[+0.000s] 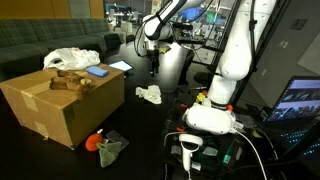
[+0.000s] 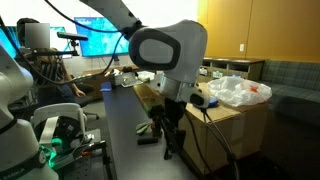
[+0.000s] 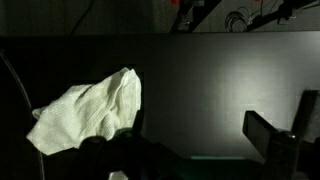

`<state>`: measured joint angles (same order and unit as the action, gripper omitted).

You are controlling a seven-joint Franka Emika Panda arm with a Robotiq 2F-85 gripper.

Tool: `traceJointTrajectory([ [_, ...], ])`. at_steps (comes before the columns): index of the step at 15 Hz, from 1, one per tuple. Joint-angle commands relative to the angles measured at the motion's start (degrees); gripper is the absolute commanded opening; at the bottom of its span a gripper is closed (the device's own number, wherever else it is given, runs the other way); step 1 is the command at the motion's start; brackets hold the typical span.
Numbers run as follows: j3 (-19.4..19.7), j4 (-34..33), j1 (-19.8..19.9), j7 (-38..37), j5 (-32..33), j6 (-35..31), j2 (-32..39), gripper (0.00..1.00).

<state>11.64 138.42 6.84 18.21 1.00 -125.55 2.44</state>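
I go on lowering my open gripper toward the cloth's folds (image 3: 112,103) until my fingers are on both sides of them, because the gripper points down and the white cloth (image 1: 149,95) lies clear of other things.
A crumpled white cloth (image 3: 90,112) lies on the dark tabletop (image 3: 200,80), at the left of the wrist view; it also shows in an exterior view (image 1: 149,95). My gripper (image 3: 195,140) hangs open above the table with nothing between its fingers, the cloth well below them and off to the left in the wrist view. One dark fingertip (image 3: 272,133) stands out on the right. In the first exterior view the gripper (image 1: 153,68) (image 2: 167,140) points straight down, a little above and behind the cloth.
A cardboard box (image 1: 60,105) (image 2: 228,128) stands on the table with a white plastic bag (image 1: 70,58) (image 2: 236,92), a brown object (image 1: 70,82) and a blue flat item (image 1: 98,71) on top. An orange object (image 1: 97,141) lies near the box. Monitors and cables crowd the robot base (image 1: 210,115).
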Motion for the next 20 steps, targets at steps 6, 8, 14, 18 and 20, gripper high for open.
traceJointTrajectory([
  [6, -1.15, -2.57, 4.53, 0.69, 0.84, -16.68, 18.01, 1.0],
  [8, -0.92, -3.34, 4.88, -0.22, 2.14, -19.91, 21.55, 1.0],
  [14, -0.98, -7.72, 6.63, 0.56, 5.95, -29.13, 31.56, 1.0],
  [18, 0.67, -11.54, 6.12, 0.48, 11.3, -37.36, 38.6, 1.0],
  [20, 2.83, -13.69, 4.62, -0.58, 14.2, -41.41, 42.32, 1.0],
])
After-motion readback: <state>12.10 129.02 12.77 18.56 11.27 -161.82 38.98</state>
